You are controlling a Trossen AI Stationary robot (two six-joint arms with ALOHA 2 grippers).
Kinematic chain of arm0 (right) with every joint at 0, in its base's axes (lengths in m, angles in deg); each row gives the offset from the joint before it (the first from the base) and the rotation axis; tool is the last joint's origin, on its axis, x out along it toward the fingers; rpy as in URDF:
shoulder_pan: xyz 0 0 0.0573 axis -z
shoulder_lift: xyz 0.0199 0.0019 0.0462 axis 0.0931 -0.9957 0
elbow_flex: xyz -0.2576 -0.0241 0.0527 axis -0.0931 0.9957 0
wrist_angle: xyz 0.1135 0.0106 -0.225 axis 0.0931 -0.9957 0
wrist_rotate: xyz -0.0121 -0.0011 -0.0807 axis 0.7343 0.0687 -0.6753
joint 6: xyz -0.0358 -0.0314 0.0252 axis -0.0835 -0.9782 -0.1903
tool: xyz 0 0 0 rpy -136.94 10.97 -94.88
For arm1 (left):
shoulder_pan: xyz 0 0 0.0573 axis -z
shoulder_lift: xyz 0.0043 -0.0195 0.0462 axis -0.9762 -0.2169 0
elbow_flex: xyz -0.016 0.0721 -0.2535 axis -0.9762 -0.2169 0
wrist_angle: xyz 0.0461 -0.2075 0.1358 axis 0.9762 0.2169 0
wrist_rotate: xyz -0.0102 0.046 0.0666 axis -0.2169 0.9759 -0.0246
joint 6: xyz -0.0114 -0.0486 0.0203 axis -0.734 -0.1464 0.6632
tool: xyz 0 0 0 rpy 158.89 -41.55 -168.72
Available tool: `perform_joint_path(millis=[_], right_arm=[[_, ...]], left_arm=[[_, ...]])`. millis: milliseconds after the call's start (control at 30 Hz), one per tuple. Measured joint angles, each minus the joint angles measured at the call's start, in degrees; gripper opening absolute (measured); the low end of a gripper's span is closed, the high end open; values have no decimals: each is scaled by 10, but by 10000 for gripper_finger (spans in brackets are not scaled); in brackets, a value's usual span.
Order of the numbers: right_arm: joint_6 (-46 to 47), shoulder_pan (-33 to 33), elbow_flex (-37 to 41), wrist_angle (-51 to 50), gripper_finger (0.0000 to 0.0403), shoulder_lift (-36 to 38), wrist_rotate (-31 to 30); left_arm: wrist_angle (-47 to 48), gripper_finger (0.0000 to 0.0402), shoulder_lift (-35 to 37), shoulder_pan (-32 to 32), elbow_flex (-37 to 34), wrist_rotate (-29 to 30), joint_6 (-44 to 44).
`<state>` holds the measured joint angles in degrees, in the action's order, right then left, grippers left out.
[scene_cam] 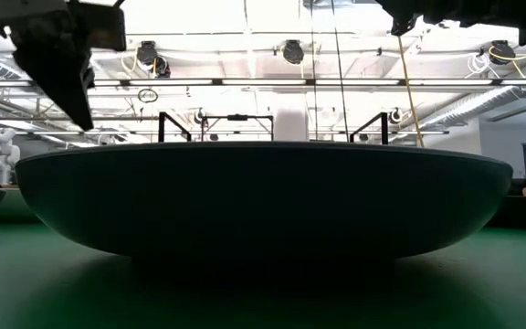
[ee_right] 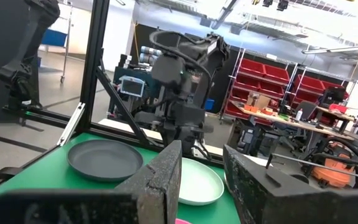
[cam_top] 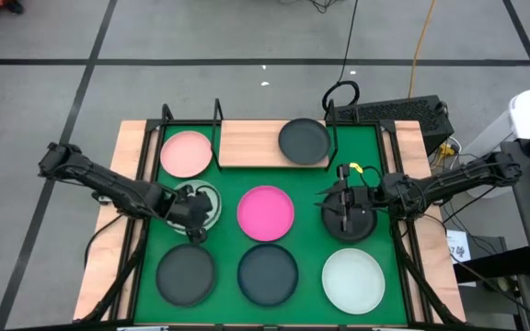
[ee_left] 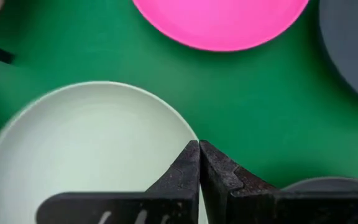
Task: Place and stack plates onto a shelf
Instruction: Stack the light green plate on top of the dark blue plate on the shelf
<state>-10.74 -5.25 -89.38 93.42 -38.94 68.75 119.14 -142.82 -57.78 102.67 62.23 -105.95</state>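
Note:
The dark plate on the shelf [cam_top: 304,142] is as wide as the pale green plate [cam_top: 207,196]. The pale green plate will keep it out of sight when I stack them.
The light-wood shelf [cam_top: 247,142] stands at the table's far side and carries a dark plate [cam_top: 304,141]. On the green mat lie a light pink plate, a pale green plate [cam_top: 208,198] [ee_left: 86,143], a hot pink plate [cam_top: 265,211] and a dark plate [cam_top: 350,225]. Nearer me are two dark plates [cam_top: 185,274] [cam_top: 267,274] and a whitish plate [cam_top: 352,280]. My left gripper [ee_left: 199,148] is shut and points down over the pale green plate's rim. My right gripper [ee_right: 202,148] is open and hovers level above the dark plate on the right. My left gripper's shut fingertips [ee_left: 191,155] point down at the pale green plate's rim [ee_left: 182,134], on the side facing the hot pink plate. They do not touch it. The plate lies flat on the mat.
Black wire posts [cam_top: 217,110] rise at the shelf's far edge. Wooden border strips [cam_top: 118,221] run along the mat's sides. A dark plate [scene_cam: 263,210] fills the low view close to the camera. Bare shelf board shows beside the shelved plate.

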Motion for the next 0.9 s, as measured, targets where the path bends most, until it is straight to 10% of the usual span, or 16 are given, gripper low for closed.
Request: perform_joint_path(millis=[900], right_arm=[[0, 0, 0, -11, 100, 0, -1]], left_arm=[[-1, 163, -160, 16, 23, -32, -81]])
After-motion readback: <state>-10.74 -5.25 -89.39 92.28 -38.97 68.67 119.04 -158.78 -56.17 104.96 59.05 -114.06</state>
